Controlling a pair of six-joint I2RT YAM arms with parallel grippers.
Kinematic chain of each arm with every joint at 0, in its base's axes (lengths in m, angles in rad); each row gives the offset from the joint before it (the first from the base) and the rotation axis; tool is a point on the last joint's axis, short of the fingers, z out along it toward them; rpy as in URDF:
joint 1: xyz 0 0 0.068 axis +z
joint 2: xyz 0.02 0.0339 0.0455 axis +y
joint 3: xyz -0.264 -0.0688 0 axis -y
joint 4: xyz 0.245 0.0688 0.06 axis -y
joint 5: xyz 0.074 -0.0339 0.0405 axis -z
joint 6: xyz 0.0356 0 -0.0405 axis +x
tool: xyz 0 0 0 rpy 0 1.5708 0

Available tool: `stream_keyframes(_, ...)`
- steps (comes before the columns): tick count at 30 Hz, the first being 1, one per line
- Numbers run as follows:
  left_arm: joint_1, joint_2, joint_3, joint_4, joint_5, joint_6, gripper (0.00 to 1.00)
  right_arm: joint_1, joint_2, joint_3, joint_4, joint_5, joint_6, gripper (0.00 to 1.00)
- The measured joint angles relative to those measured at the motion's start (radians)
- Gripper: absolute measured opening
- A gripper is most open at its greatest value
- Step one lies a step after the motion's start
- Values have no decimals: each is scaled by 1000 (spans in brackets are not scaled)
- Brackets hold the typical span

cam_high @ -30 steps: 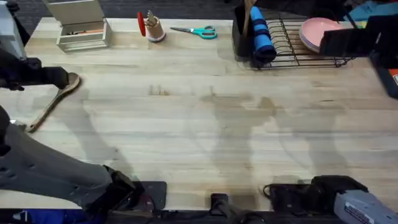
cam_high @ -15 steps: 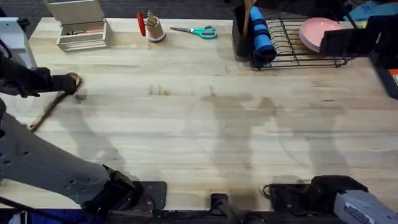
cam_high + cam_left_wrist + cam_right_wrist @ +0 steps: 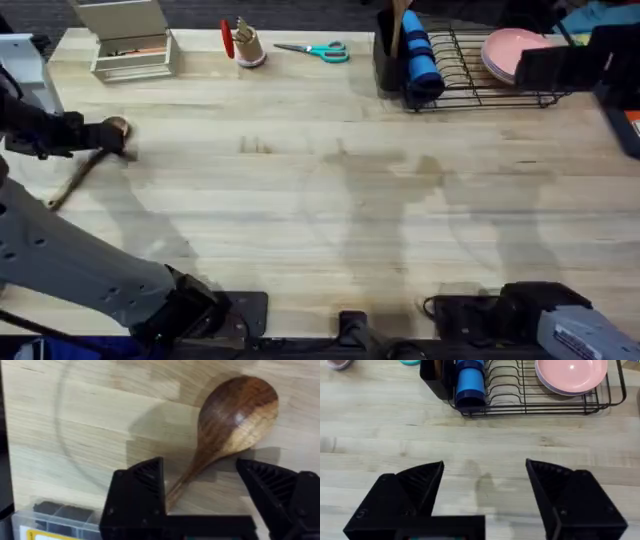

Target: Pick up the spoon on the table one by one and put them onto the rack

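Note:
I expect the wooden spoon (image 3: 82, 175) to stay leaning with its bowl up when I lower its handle into the utensil cup, because the head (image 3: 398, 28) of a wooden utensil already sticks up from the cup.
A wooden spoon (image 3: 80, 172) lies at the table's (image 3: 330, 200) far left edge, bowl (image 3: 239, 412) toward the back and handle slanting toward the front. My left gripper (image 3: 112, 137) hangs over the spoon's neck. Its fingers (image 3: 142, 487) are open and straddle the handle just below the bowl (image 3: 117, 126), touching nothing that I can see. My right gripper (image 3: 485, 495) is open with nothing between its fingers, high over bare table some way in front of the rack (image 3: 540, 402). The black wire rack (image 3: 490, 88) stands at the back right, its utensil cup (image 3: 388, 58) at the left end.
A pink plate (image 3: 512, 52) and a blue cylinder (image 3: 420, 55) sit in the rack. The head of a wooden utensil (image 3: 399, 22) sticks out of the utensil cup. Along the back edge are teal scissors (image 3: 318, 50), a small holder (image 3: 246, 46) and a beige open box (image 3: 130, 45).
My left gripper has moved down at the table's left edge and now sits over the spoon's neck. The spoon and the right arm have stayed put.

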Motion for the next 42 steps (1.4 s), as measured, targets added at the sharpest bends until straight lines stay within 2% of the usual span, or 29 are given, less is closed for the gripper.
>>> stream_keyframes(5, 9, 4, 3, -18, 26, 0, 804, 0, 0, 0, 0, 0, 0, 995)
stream_keyframes(16, 83, 5, 3, -44, 67, 1, 625, 0, 0, 0, 0, 0, 0, 995)
stream_keyframes(20, 84, 5, 3, -44, 70, 2, 557, 0, 0, 0, 0, 0, 0, 995)
stream_keyframes(24, 84, 5, 3, -41, 71, 6, 439, 0, 0, 0, 0, 0, 0, 995)
stream_keyframes(29, 84, 5, 3, -26, 99, 6, 407, 0, 0, 0, 0, 0, 0, 995)
stream_keyframes(31, 84, 5, 3, -25, 109, 6, 286, 0, 0, 0, 0, 0, 0, 995)
stream_keyframes(33, 84, 6, 3, -24, 121, 10, 71, 0, 0, 0, 0, 0, 0, 995)
stream_keyframes(42, 85, 6, 3, -26, 134, 11, 56, 0, 0, 0, 0, 0, 0, 995)
